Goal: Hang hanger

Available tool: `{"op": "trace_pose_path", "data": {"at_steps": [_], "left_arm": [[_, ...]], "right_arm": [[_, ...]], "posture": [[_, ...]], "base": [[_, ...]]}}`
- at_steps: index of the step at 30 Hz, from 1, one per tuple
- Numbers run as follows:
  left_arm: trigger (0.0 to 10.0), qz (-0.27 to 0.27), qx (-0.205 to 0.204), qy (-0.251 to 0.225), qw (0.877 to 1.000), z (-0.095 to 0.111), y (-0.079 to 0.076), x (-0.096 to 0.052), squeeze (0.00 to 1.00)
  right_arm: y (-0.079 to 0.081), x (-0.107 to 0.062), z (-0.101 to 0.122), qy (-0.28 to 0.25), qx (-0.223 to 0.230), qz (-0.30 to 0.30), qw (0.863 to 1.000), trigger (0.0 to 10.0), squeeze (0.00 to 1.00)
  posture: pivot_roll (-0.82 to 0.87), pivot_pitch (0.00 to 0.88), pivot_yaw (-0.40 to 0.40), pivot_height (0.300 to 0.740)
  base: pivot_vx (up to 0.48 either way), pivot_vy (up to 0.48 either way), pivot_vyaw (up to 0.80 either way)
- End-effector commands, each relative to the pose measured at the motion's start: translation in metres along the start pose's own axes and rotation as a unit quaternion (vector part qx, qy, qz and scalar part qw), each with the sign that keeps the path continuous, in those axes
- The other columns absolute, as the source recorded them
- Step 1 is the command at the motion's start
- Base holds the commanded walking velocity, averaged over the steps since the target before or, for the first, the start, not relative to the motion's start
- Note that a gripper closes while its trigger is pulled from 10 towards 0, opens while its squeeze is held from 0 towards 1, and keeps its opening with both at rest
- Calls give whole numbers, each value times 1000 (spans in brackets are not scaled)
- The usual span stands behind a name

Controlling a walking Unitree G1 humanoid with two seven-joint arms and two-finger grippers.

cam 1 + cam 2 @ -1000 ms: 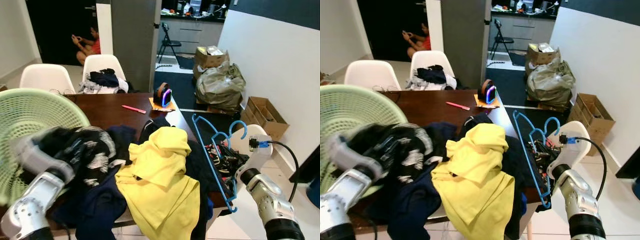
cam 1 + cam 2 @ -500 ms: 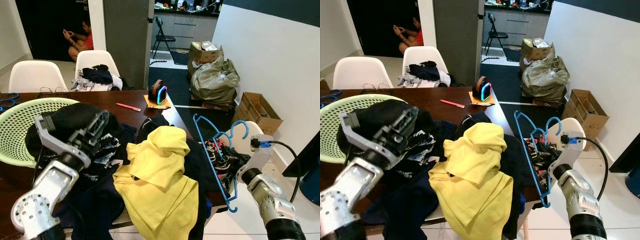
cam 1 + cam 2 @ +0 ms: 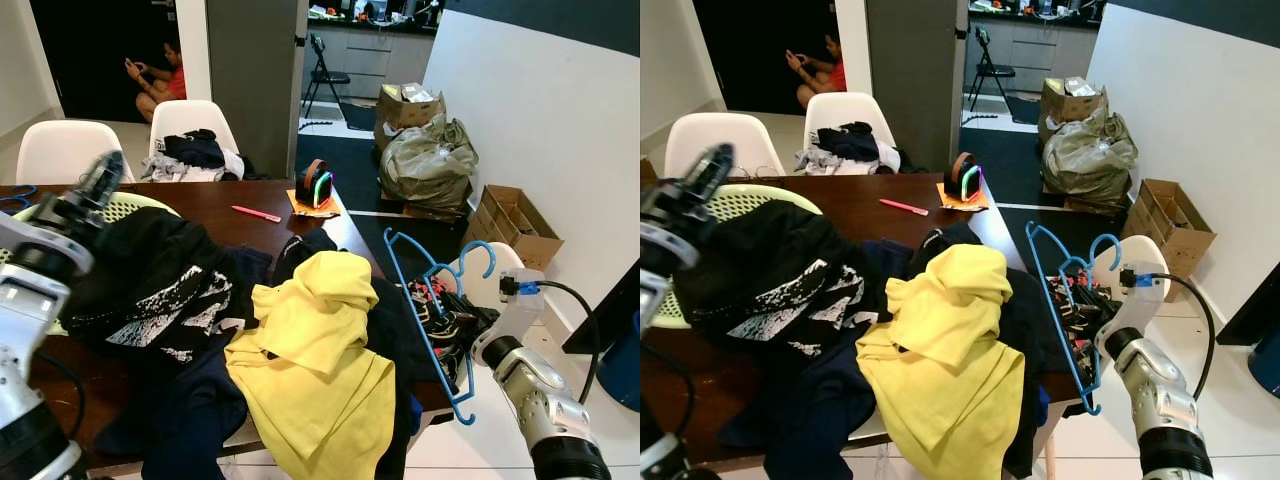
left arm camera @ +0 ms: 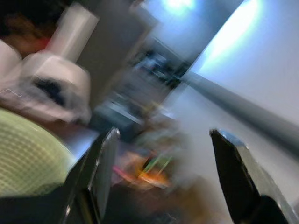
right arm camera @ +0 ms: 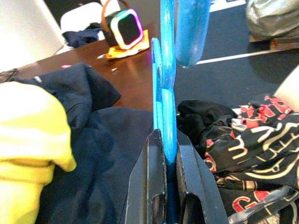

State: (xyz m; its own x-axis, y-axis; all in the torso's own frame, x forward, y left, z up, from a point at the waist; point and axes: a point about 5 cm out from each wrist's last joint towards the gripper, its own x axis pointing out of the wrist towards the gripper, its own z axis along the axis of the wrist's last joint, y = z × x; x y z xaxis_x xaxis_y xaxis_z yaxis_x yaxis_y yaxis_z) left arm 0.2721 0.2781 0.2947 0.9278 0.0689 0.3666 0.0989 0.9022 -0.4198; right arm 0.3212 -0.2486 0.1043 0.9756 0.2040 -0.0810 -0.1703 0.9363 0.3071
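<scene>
The black shirt has its printed edge on top, so when I lift the shirt, it should come away by itself and leave the navy garment lying there.
A blue plastic hanger stands upright off the table's right edge, its hook on top. My right gripper is shut on its shoulder, near the hook. My left gripper is raised at the far left above a black printed shirt, and its fingers stand open with nothing between them. A yellow shirt lies on top of the dark clothes heaped on the brown table.
A green laundry basket sits behind the black shirt. A speaker and a pink pen lie farther back. White chairs line the far side. A black-red garment covers the chair beside the hanger. Bags and boxes stand right. A person sits in the doorway.
My left arm has swung up and to the left, off the black shirt, which now lies bunched against the basket. The right gripper and the hanger have stayed put.
</scene>
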Motion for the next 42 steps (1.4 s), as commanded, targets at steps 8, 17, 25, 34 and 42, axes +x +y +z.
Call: {"op": "trace_pose_path", "data": {"at_steps": [8, 17, 25, 34, 42], "left_arm": [[10000, -133, 433, 214, 865, -58, -44, -26, 0], [10000, -183, 519, 288, 784, -77, -43, -47, 0], [10000, -169, 578, 301, 740, -71, -34, -52, 0], [10000, -99, 594, 413, 684, -73, 12, -72, 0], [0, -55, 569, 433, 696, -77, 29, -76, 0]], "right_arm": [[-5, -3, -5, 13, 9, -12, 1000, 10000, 0], [-5, -2, -5, 13, 12, -12, 1000, 10000, 0], [-5, -2, -5, 14, 11, -12, 1000, 10000, 0], [-7, -3, -5, 14, 12, -15, 1000, 10000, 0], [-7, -3, -5, 14, 12, -16, 1000, 10000, 0]], "posture": [[85, 0, -98, 740], [95, 0, -98, 740], [93, 0, -98, 740], [92, 0, -99, 740], [90, 0, -101, 740]], "base": [[0, 0, 0], [0, 0, 0], [0, 0, 0], [0, 0, 0], [0, 0, 0]]}}
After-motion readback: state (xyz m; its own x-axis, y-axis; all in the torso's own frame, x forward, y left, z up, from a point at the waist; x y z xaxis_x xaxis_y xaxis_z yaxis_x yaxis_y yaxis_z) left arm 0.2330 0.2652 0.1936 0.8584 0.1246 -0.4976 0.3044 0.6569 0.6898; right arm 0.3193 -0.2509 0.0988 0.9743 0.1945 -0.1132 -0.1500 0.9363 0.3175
